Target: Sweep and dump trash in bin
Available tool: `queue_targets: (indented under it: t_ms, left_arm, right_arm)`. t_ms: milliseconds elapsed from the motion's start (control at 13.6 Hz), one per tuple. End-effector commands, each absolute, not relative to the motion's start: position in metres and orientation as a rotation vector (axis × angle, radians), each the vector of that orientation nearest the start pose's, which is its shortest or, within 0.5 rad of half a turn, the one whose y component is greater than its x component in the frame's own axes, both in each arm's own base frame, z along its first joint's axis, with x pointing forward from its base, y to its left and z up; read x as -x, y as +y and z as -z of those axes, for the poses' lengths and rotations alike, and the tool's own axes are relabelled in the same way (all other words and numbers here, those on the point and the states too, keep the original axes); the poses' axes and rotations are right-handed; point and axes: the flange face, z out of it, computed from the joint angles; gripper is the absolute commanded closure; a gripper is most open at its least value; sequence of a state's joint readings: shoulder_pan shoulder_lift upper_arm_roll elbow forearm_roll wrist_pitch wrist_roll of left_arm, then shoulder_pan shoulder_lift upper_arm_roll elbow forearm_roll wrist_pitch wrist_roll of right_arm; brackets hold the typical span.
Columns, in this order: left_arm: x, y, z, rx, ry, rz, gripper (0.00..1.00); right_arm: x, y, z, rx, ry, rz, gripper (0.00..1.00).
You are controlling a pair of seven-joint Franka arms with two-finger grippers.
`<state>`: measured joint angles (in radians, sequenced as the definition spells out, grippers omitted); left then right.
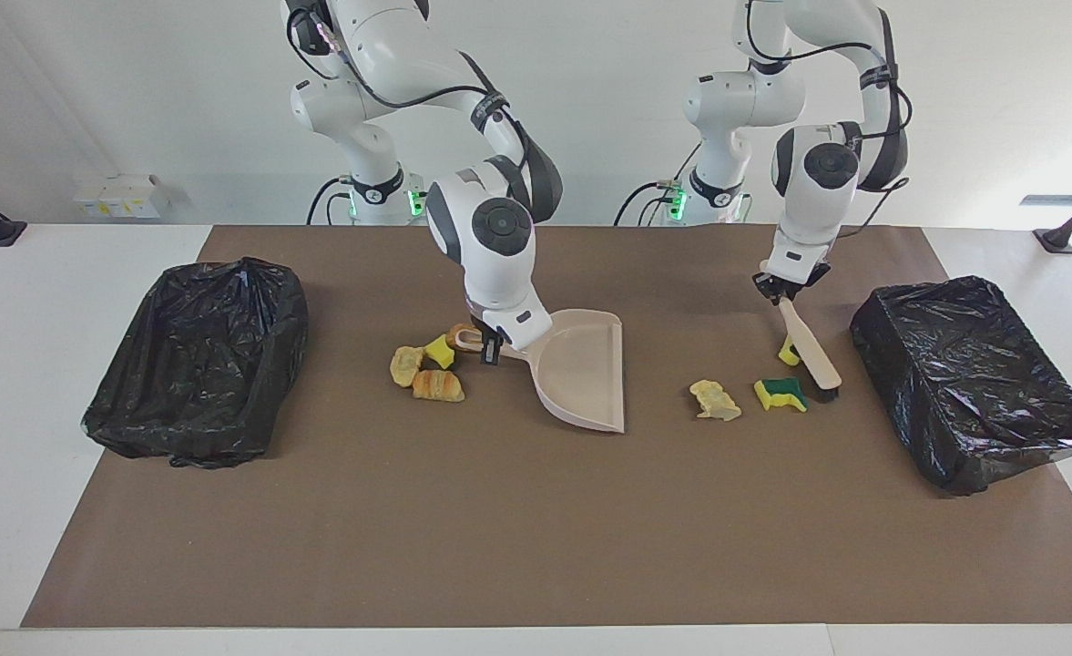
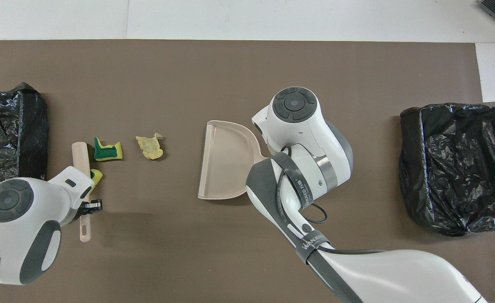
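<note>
The brush (image 2: 80,157) is on the bin's side of the sponges and the pale yellow scrap. My left gripper should therefore sweep the sponges and the scrap toward the dustpan's opening (image 2: 206,160).
My right gripper (image 1: 492,346) is shut on the handle of the beige dustpan (image 1: 586,364), which rests mid-mat with its mouth toward the left arm's end. Beside the handle lies a cluster of trash: a tan lump (image 1: 438,386), a yellow lump (image 1: 405,364), a yellow sponge bit (image 1: 440,351) and a brown lump (image 1: 459,333). The left gripper (image 1: 786,290) is shut on the beige brush (image 1: 809,351), its bristles down by a green-yellow sponge (image 1: 781,394), a half-hidden sponge (image 1: 788,351) and a pale yellow scrap (image 1: 714,401). In the overhead view the right arm hides the cluster.
A bin lined with a black bag (image 1: 135,410) stands at the right arm's end of the brown mat, and another black-bagged bin (image 1: 973,364) at the left arm's end, close to the brush. White table borders the mat.
</note>
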<state>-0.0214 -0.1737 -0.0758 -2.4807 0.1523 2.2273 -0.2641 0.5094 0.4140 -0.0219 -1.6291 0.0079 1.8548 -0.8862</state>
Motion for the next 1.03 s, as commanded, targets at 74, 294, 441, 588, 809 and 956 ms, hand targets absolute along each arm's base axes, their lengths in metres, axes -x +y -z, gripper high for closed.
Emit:
queue_targets:
  t_ms: [74,294,441,588,809,956]
  left_arm:
    - [-0.485,-0.063,-0.346,3.106,0.001,-0.101,1.0]
    - [-0.499,-0.128,-0.363,3.178,0.065,-0.103,1.0]
    - [-0.51,-0.135,-0.397,3.175,0.083,-0.15,1.0]
    - [-0.521,-0.125,-0.427,3.174,0.073,-0.181,1.0]
    - [-0.527,-0.086,-0.427,3.18,0.013,-0.179,1.0]
    - [-0.529,-0.062,-0.423,3.184,0.019,-0.179,1.0]
  right_arm:
    - [-0.569,0.32,-0.364,2.466,-1.896,-0.274,1.0]
    - [-0.564,0.315,-0.36,2.468,-1.91,-0.359,1.0]
    - [-0.562,0.313,-0.362,2.485,-1.92,-0.411,1.0]
    - [-0.561,0.312,-0.362,2.495,-1.911,-0.417,1.0]
    - [-0.562,0.311,-0.361,2.498,-1.909,-0.425,1.0]
    - [-0.562,0.311,-0.361,2.499,-1.911,-0.423,1.0]
